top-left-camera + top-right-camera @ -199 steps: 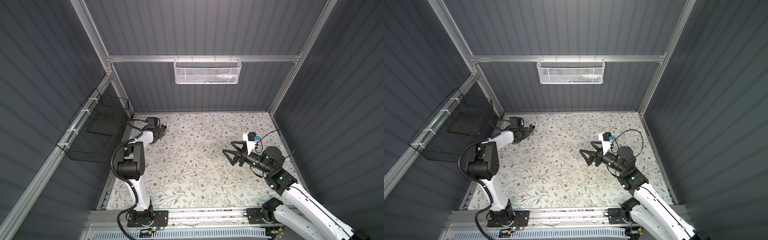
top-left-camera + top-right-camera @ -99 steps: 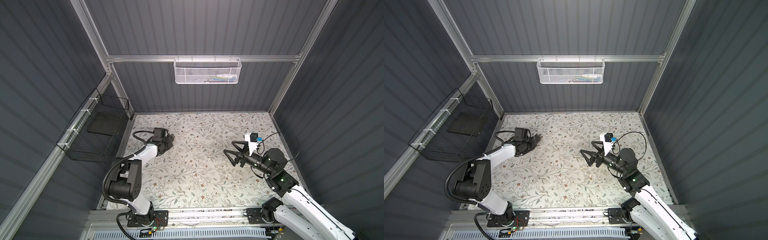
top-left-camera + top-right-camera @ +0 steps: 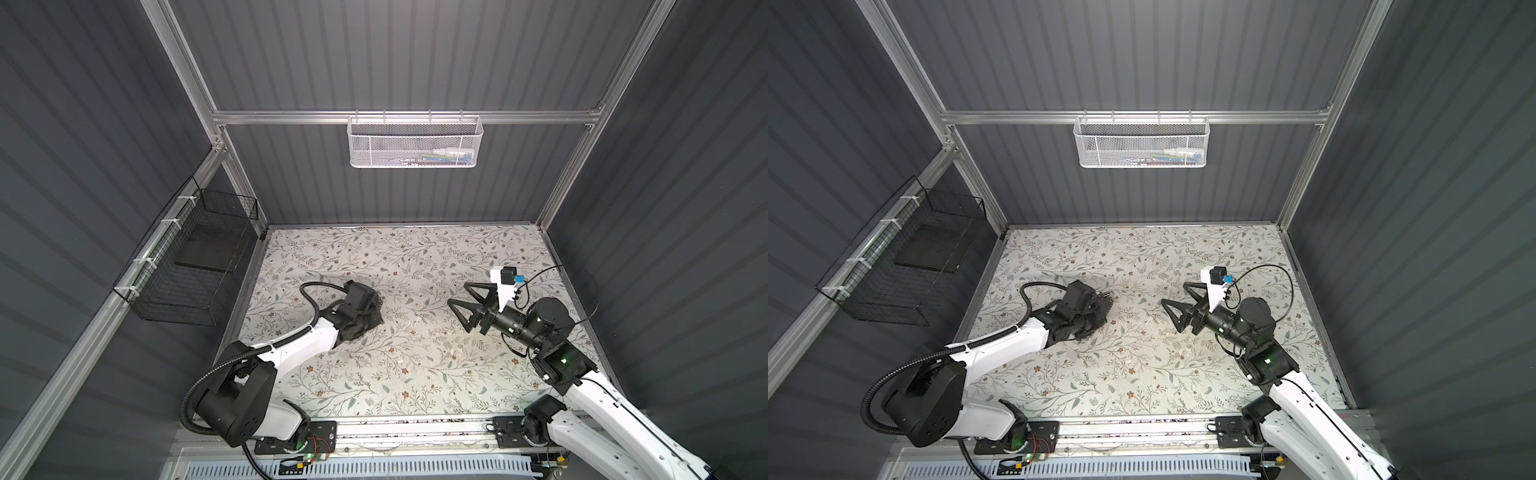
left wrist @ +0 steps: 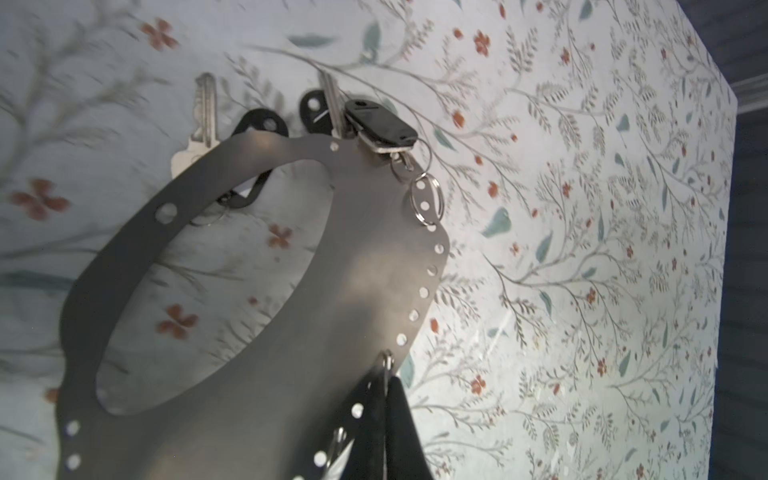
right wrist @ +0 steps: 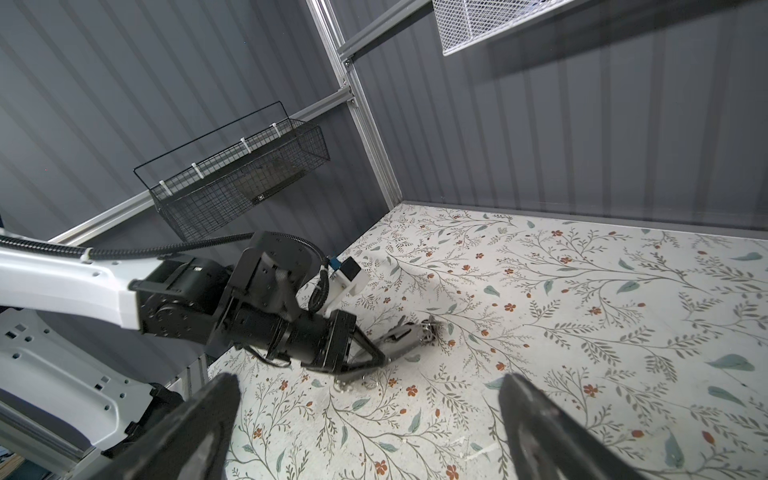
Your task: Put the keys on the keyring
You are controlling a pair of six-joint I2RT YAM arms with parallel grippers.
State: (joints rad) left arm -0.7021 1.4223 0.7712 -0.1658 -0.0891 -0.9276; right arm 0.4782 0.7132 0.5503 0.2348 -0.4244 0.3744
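Note:
The robot's left gripper should lift the keyring out of the way before its right gripper takes the silver key [image 4: 204, 116], because the keyring covers part of the loose key's black tag.
The keyring [image 4: 257, 374] is a flat grey metal plate with a wide hole and small holes along its rim. My left gripper [image 4: 384, 376] is shut on that rim. At the plate's far end hang the keys: one black tag [image 4: 380, 122], two more black tags [image 4: 262, 122] partly behind the plate, and silver keys [image 4: 203, 120]. A split ring [image 4: 428, 199] sits on the rim. In the right wrist view the keyring [image 5: 401, 338] slants low over the table. My right gripper [image 3: 461, 307] is open and empty, facing the left gripper [image 3: 374, 313] across a gap.
The floral table [image 3: 415, 374] is walled on three sides. A black wire basket [image 3: 195, 257] hangs on the left wall. A white mesh basket [image 3: 415, 143] hangs on the back rail. The left arm's cable [image 3: 309, 291] loops beside its wrist.
My left arm has swung from the back left corner by the black basket toward the table's middle, keyring still in its grip. The right arm has barely shifted.

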